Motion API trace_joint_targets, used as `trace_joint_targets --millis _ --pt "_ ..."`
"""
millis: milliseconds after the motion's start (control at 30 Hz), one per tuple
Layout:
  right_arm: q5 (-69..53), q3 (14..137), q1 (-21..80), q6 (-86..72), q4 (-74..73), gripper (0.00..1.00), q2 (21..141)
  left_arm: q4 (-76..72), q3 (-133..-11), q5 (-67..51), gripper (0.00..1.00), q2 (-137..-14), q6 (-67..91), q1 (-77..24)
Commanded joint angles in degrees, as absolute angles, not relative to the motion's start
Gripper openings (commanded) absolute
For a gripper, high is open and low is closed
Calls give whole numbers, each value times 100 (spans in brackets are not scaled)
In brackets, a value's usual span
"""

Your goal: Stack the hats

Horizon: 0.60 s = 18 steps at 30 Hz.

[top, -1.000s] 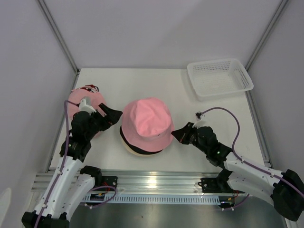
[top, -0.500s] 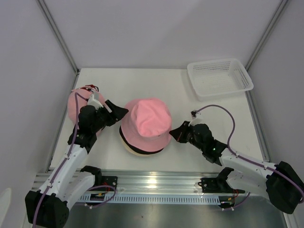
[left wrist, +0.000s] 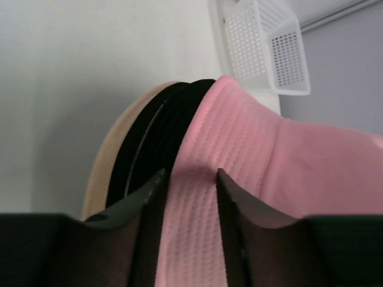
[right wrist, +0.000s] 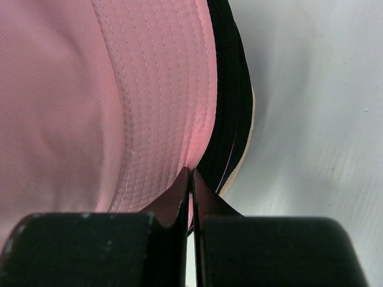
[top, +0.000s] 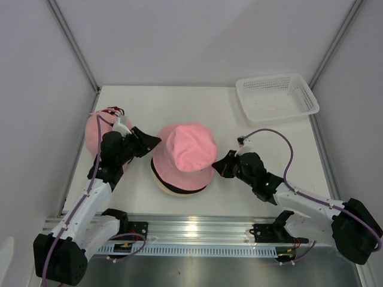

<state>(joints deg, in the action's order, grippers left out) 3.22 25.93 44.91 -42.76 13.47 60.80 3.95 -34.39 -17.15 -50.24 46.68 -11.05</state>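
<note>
I should close my left gripper on the pink hat's brim (top: 160, 155) and straighten the pink hat with my right gripper, because the pink bucket hat sits crooked over the black hat (top: 170, 186).
A pink bucket hat (top: 185, 150) tops a stack in the middle of the table, over a black hat (left wrist: 157, 140) and a tan hat (left wrist: 109, 164) whose brims show beneath. A pink cap (top: 97, 128) with red at its far side lies at the left edge. My left gripper (top: 152, 142) is at the stack's left brim. In the left wrist view its jaws (left wrist: 190, 173) stand apart, with the pink brim showing between them. My right gripper (top: 219, 165) is at the stack's right brim, shut (right wrist: 191, 172), with a sliver of pink brim between its tips.
A white mesh basket (top: 276, 97) stands at the back right corner and also shows in the left wrist view (left wrist: 263, 45). Grey walls close in the table on the left, back and right. A metal rail runs along the near edge.
My left gripper has edged right at the stack's left brim, and its jaws have narrowed. My right gripper has crept slightly left along the stack's right brim, staying shut.
</note>
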Motion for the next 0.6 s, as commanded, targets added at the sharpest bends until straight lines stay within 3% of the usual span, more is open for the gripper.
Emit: trace_joint_targets --millis 0,33,133,567 --pt "466 2883 4482 -4078 1327 0 6143 97 -3366 -1907 39 -5045 4728 -1063" --pt "527 2935 4474 -4078 1284 0 6161 62 -3366 -1925 25 -5062 4737 -1098" --pt "738 3050 4456 -4113 1002 0 6231 332 -3357 -1671 1 -5132 4624 -1177" --pt "1002 3164 4421 -4131 431 0 6863 896 -2778 228 1 -5256 4439 -2083"
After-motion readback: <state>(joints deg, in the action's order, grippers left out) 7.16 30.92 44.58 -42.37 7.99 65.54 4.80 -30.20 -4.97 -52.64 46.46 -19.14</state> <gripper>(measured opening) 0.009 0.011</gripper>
